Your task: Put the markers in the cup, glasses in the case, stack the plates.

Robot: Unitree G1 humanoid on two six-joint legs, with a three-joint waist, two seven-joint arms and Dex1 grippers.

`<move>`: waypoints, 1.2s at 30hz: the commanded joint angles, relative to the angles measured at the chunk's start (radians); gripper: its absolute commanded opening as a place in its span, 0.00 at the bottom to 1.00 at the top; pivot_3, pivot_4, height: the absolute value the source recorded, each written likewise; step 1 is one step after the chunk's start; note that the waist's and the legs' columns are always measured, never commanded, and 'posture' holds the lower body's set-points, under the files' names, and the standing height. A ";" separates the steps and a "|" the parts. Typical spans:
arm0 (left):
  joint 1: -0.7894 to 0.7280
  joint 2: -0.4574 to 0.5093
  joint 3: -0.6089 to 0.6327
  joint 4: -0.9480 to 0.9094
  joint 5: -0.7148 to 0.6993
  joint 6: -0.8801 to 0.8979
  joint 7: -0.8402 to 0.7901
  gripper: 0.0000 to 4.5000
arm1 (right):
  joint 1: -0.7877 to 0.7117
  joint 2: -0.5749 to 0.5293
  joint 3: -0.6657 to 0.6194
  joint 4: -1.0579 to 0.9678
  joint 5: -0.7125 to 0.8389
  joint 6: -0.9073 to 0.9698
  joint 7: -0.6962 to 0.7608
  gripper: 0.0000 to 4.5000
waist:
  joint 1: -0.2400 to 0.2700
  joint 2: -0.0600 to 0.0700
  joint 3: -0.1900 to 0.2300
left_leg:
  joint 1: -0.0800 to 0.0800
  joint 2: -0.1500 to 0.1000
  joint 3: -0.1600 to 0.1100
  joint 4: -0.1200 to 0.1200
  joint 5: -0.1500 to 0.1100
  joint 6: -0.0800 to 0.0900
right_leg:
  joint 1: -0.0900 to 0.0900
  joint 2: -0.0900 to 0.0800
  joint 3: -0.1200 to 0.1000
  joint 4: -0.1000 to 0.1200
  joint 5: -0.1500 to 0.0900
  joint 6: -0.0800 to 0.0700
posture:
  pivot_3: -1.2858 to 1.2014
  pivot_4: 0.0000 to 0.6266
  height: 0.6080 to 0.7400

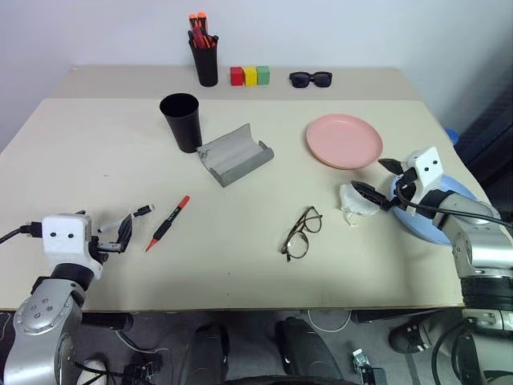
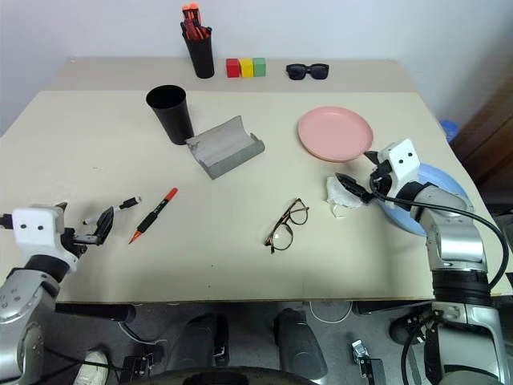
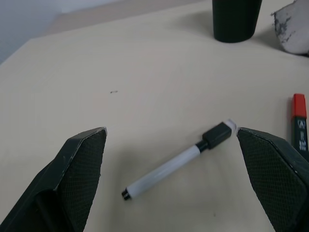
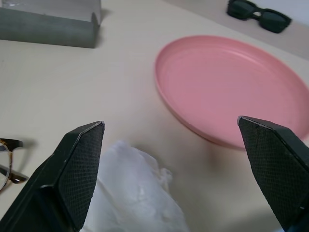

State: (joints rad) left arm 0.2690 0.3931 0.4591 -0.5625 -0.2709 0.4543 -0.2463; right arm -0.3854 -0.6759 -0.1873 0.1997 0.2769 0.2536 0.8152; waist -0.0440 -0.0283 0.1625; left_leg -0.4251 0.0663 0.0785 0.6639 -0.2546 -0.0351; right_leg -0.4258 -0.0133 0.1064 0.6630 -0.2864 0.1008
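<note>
The black cup's opening point(image 1: 179, 105) is much wider than the slim red-capped marker point(image 1: 168, 224). I expect the marker to lean against the cup's rim when I put it in.
My left gripper point(image 3: 170, 131) stands open and level at the table's front left, with the short black-and-white marker point(image 3: 178, 162) lying on the table between its fingers, untouched. The red-capped marker point(image 1: 168, 224) lies just to its right. Further back, the black cup point(image 1: 183, 120) stands upright beside the open grey case point(image 1: 234, 154). The wire-framed glasses point(image 1: 301, 233) lie in the middle front. At the right, my open right gripper point(image 1: 370, 176) hovers empty between the pink plate point(image 1: 344, 140) and the blue plate point(image 1: 437, 218), which my arm partly covers.
A crumpled white tissue point(image 1: 351, 204) lies just under the right gripper. Along the back edge stand a black pen holder point(image 1: 204, 62) with orange-red pens, three coloured blocks point(image 1: 250, 76) and black sunglasses point(image 1: 310, 79).
</note>
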 commanded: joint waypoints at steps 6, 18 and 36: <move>-0.010 -0.023 0.008 -0.054 0.002 0.002 0.043 0.99 | -0.060 -0.016 0.020 0.003 -0.006 -0.003 0.011 1.00 | -0.001 0.000 0.000 | 0.000 0.000 0.000 0.000 0.000 0.000 | 0.000 0.000 0.000 0.000 0.000 0.000 | 0.52 0.24 0.89; -0.160 0.052 -0.126 -0.045 0.015 0.117 0.015 0.99 | -0.078 0.089 0.122 -0.170 0.004 0.059 -0.023 1.00 | -0.001 0.000 0.000 | 0.000 0.000 -0.001 0.000 0.000 0.000 | 0.000 0.001 0.000 0.001 0.001 0.002 | 0.52 0.24 0.89; -0.467 0.120 -0.282 -0.011 -0.067 0.749 -0.017 0.99 | 0.061 0.283 0.401 -0.464 -0.110 0.137 -0.157 1.00 | 0.001 0.000 0.000 | 0.000 0.000 -0.002 0.001 0.000 0.000 | 0.000 0.001 -0.001 0.001 0.002 0.003 | 0.52 0.24 0.89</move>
State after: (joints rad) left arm -0.1730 0.5036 0.1652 -0.5576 -0.3118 1.1171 -0.2593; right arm -0.3222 -0.3917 0.2067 -0.2193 0.1597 0.4052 0.6398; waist -0.0433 -0.0284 0.1623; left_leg -0.4255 0.0661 0.0768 0.6645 -0.2545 -0.0353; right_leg -0.4259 -0.0121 0.1054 0.6646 -0.2846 0.1041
